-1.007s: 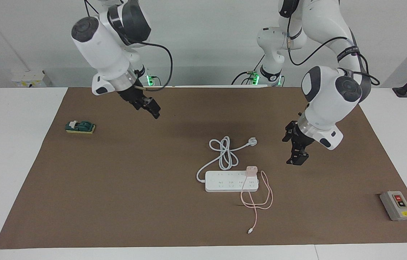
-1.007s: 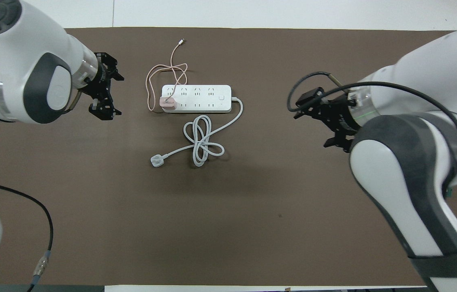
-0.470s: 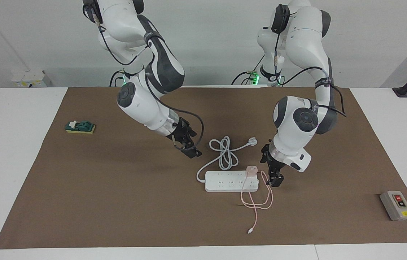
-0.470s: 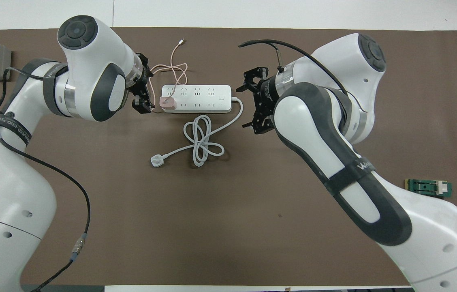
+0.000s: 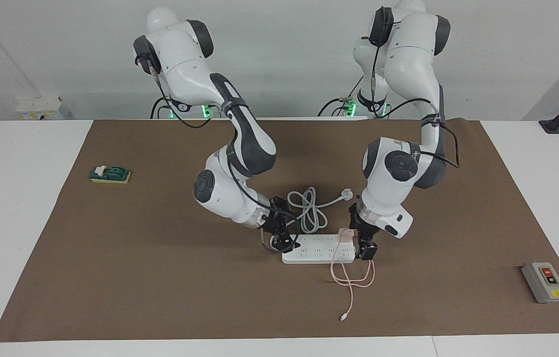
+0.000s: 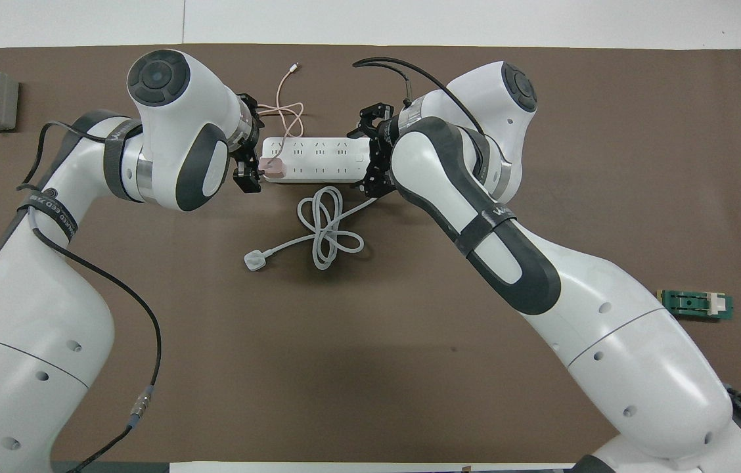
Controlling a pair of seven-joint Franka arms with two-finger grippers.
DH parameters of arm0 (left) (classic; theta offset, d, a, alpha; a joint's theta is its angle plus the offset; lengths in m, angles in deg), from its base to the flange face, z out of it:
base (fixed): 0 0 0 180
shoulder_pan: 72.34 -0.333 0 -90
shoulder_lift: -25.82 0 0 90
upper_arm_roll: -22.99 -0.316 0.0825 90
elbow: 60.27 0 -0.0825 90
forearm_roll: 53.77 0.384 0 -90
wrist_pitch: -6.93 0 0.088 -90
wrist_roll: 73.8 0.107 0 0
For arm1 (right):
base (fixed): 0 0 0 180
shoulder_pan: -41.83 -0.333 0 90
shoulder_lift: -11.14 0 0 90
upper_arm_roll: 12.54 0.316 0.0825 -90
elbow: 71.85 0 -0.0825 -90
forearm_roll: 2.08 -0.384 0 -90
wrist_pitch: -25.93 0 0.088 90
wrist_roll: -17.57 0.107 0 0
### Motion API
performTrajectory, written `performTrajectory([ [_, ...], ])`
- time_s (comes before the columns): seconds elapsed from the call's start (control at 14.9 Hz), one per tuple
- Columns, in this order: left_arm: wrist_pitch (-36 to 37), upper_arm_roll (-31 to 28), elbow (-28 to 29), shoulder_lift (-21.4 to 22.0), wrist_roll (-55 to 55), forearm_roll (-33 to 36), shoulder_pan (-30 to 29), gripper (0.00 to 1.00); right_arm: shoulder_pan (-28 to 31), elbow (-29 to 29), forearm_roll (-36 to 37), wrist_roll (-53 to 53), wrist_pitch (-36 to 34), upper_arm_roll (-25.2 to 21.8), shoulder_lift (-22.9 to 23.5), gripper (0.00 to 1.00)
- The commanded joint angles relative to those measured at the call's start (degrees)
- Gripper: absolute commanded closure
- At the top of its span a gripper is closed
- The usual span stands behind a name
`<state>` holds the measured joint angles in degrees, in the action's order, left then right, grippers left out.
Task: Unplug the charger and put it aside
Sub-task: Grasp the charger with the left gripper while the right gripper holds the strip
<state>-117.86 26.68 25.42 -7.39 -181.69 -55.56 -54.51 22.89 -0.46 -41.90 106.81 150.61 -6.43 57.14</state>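
The thin pink cable (image 6: 278, 91) should spread out while its white connector stays behind when the robot carries the charger aside, because the cable's loose loops (image 6: 293, 114) lie beyond the strip.
The pale-pink charger (image 5: 345, 233) is plugged into the white power strip (image 5: 316, 249) at the strip's end toward the left arm; it also shows in the overhead view (image 6: 272, 168). Its thin pink cable (image 5: 354, 280) loops on the mat farther from the robots and ends in a small white connector (image 5: 343, 317). My left gripper (image 5: 364, 248) is open, low at that end of the strip, right beside the charger (image 6: 253, 164). My right gripper (image 5: 282, 241) is open at the strip's other end, its fingers either side of it (image 6: 370, 154).
The strip's thick white cord (image 5: 309, 210) lies coiled nearer the robots, ending in a white plug (image 5: 347, 194). A grey switch box (image 5: 545, 282) sits toward the left arm's end of the brown mat. A green block (image 5: 110, 173) lies toward the right arm's end.
Both arms have come down from high over the mat's ends to the power strip. The left gripper now stands beside the charger, the right at the strip's other end. The charger has not moved.
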Motion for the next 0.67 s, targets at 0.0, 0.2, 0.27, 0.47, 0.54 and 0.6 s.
performTrajectory([
  [0.0,3.3,-1.0,1.5,1.4,-0.9,1.3,1.3,0.00,0.1,-7.3,-0.9,-1.0,-2.2,-0.2,5.4,0.00],
  [0.2,9.4,-1.0,-2.9,0.8,-0.5,2.6,0.7,0.00,0.0,-7.5,-0.7,-3.2,-1.2,-0.2,7.0,0.00],
  [0.27,8.1,-1.0,-2.7,0.8,-0.4,2.8,1.2,0.00,0.0,-7.5,-0.7,-4.0,-1.5,-0.2,7.0,0.00],
  [0.47,1.5,-1.0,2.9,1.7,-0.7,4.3,3.4,0.00,0.0,-7.5,-0.3,-7.2,-1.5,-0.3,8.0,0.00],
  [0.54,0.9,-1.0,3.7,1.9,-0.7,4.3,3.5,0.00,0.0,-7.5,-0.1,-7.5,-1.5,-0.4,8.1,0.00],
  [0.6,1.0,-1.0,4.0,1.9,-0.7,4.3,3.6,0.00,0.0,-7.6,0.1,-7.6,-1.3,-0.5,8.2,0.00],
])
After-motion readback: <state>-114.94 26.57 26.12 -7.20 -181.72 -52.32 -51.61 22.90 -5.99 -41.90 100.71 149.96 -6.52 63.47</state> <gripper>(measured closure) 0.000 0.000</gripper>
